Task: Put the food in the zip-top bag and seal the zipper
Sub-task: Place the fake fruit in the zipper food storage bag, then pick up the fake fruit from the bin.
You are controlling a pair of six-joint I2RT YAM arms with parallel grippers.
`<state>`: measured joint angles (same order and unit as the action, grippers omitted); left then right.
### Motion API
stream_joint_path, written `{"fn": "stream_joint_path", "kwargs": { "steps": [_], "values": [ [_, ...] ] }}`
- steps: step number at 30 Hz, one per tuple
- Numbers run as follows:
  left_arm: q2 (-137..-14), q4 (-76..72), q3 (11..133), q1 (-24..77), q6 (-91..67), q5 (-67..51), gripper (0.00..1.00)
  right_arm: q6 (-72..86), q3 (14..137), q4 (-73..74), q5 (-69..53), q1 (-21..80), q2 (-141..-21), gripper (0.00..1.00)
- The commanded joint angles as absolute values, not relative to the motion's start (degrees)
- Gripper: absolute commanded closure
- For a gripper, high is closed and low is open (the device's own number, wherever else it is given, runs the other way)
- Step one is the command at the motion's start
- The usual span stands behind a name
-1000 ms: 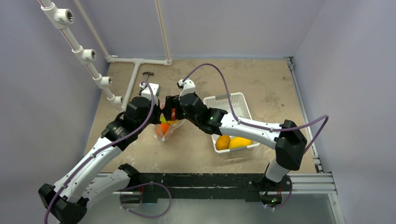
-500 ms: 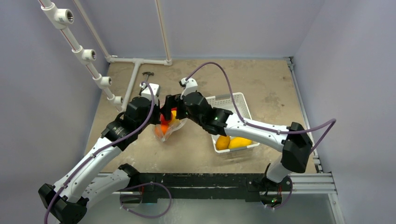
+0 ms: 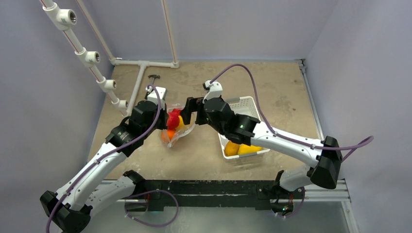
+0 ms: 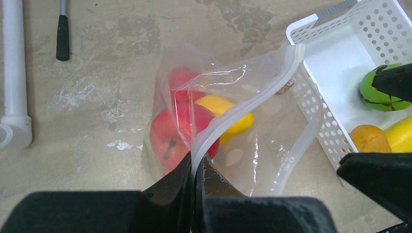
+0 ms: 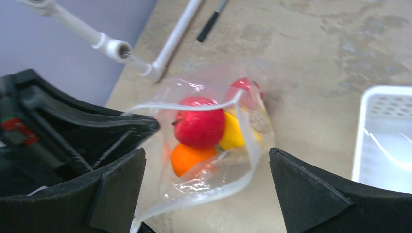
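Observation:
The orange fruit in the white basket (image 3: 231,148) lies uncovered and my right gripper's open fingers are empty. I should keep moving there until those fingers are on both sides of the fruit.
The clear zip-top bag (image 3: 177,130) hangs open over the table, its zipper (image 4: 243,104) curving up to my left gripper (image 4: 197,165), which is shut on that strip. Inside the bag lie food pieces: a red apple (image 5: 199,124), an orange fruit (image 5: 187,158) and a yellow one (image 5: 232,133). My right gripper (image 5: 206,150) is open and holds nothing, just right of the bag's mouth (image 3: 190,108). More food sits in the white basket (image 4: 340,53): a green fruit (image 4: 376,90), an orange one (image 4: 370,138) and a yellow one (image 4: 401,136).
A white pipe frame (image 3: 87,56) runs along the left wall and the back of the table. A small black-handled tool (image 3: 153,77) lies behind the bag. The basket (image 3: 243,103) stands right of the bag, under the right arm.
The right gripper opened fully and drew back to the right, away from the bag's mouth. The red fruit it carried now lies in the bag. The left gripper kept its hold.

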<state>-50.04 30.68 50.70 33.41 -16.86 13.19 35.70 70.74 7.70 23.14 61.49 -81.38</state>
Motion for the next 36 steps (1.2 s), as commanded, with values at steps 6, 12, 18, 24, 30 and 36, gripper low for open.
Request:
{"fn": "stream_joint_path", "kwargs": {
  "steps": [6,12,18,24,30,36],
  "values": [
    [-49.75,28.35,50.47,33.49,-16.67,12.49,1.0,50.07,68.88,28.82,33.42,61.61,-75.46,0.01],
    [-49.92,28.38,50.45,33.49,-16.61,12.33,1.0,62.5,66.22,39.0,35.38,61.6,-73.7,0.01],
    [-49.92,28.38,50.47,33.49,-16.62,12.31,1.0,71.08,64.03,46.51,36.03,61.59,-75.49,0.01],
    [-49.75,28.34,50.38,33.49,-16.61,12.26,1.0,73.31,59.64,46.67,35.22,60.91,-74.97,0.01],
    [-49.69,28.23,50.47,33.49,-16.62,11.87,1.0,74.15,56.9,46.67,34.5,58.89,-74.91,0.01],
    [-49.5,28.3,50.49,33.49,-16.56,11.71,1.0,74.42,53.93,46.54,33.56,56.28,-74.12,0.01]
  ]
}}
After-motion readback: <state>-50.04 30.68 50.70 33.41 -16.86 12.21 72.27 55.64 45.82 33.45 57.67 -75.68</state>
